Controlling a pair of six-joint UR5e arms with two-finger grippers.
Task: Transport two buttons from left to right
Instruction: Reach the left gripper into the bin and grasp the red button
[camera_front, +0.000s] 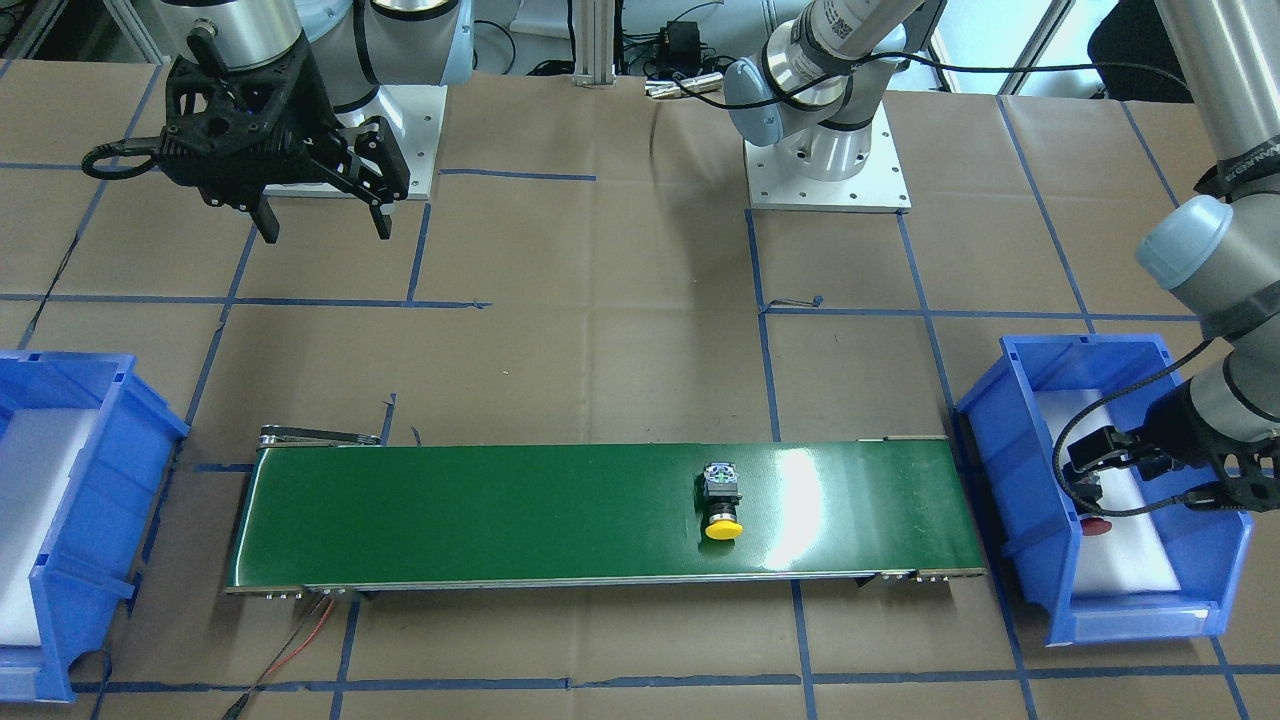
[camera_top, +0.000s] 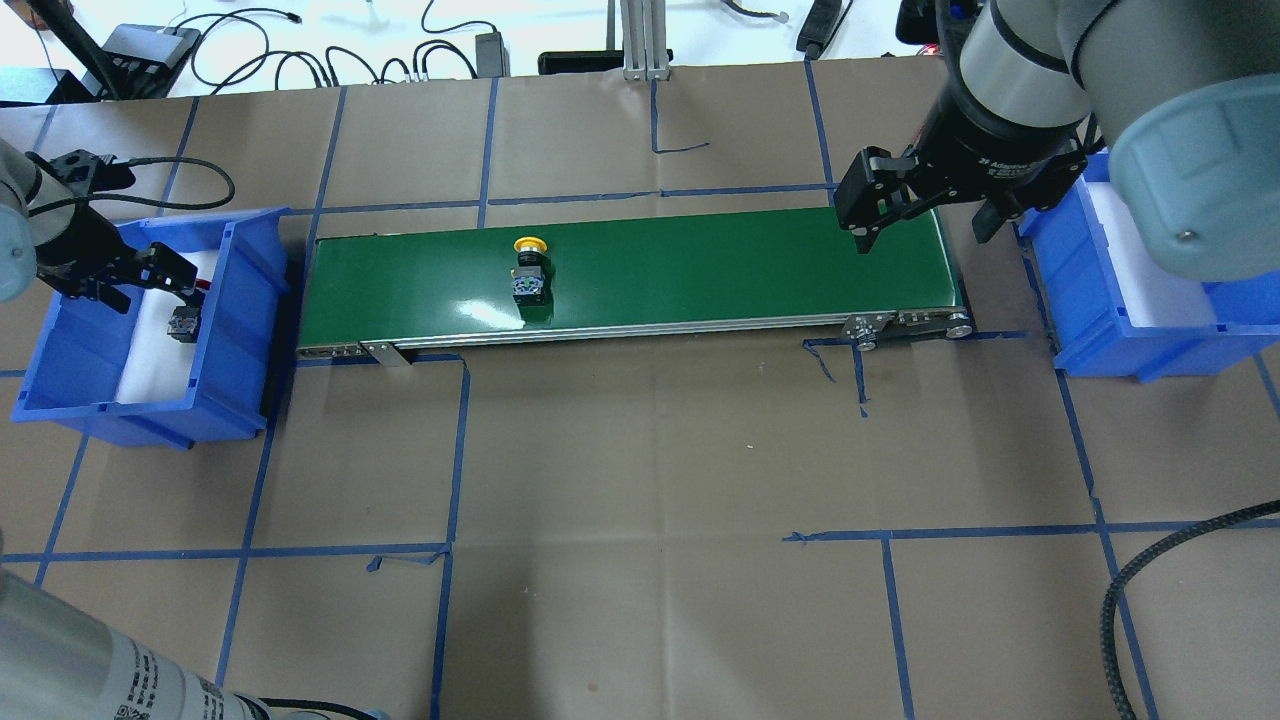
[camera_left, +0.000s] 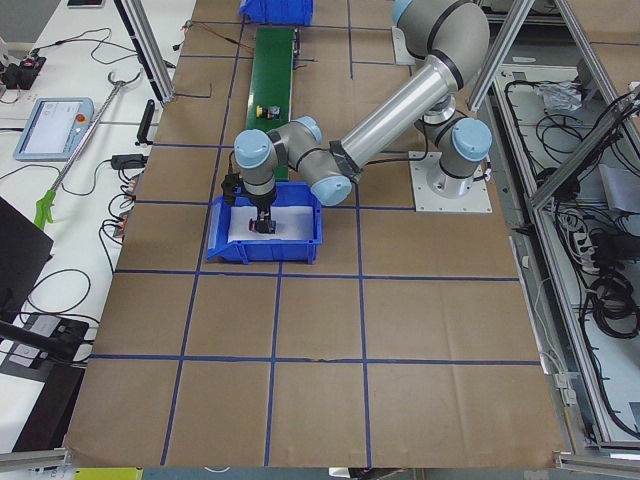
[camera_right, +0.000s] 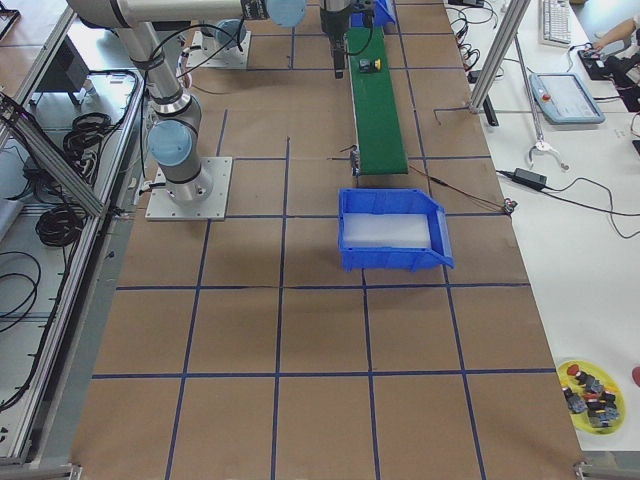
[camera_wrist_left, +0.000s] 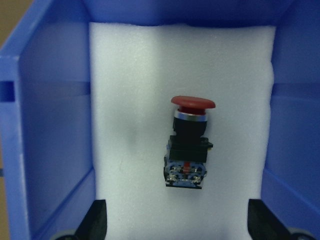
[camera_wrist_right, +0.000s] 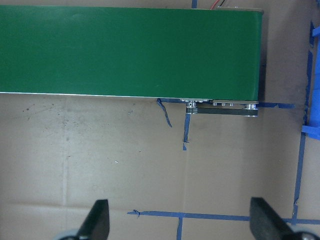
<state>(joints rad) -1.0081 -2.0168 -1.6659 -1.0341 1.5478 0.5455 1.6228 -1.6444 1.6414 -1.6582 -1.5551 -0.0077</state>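
Note:
My gripper will lift the red-capped button, and then the yellow-capped button (camera_front: 721, 502) will travel toward my right gripper, since it lies midway (camera_front: 606, 516) along the green conveyor belt.
The yellow-capped button (camera_front: 722, 500) lies on its side on the green conveyor belt (camera_front: 500, 510); it also shows in the overhead view (camera_top: 528, 270). The red-capped button (camera_wrist_left: 189, 145) lies on white foam in the blue bin (camera_top: 240, 300) on my left side, and shows in the overhead view (camera_top: 183, 325). My left gripper (camera_top: 140, 290) hangs open over that bin, its fingers (camera_wrist_left: 97, 220) to either side of and apart from the red button. My right gripper (camera_top: 922, 232) is open and empty above the belt's other end.
A second blue bin (camera_top: 1100, 330) with a white foam liner stands past the belt's right end, with nothing visible in it. The right wrist view shows the belt's end (camera_wrist_right: 225, 50) and brown paper marked with blue tape. Cables run along the table's far edge.

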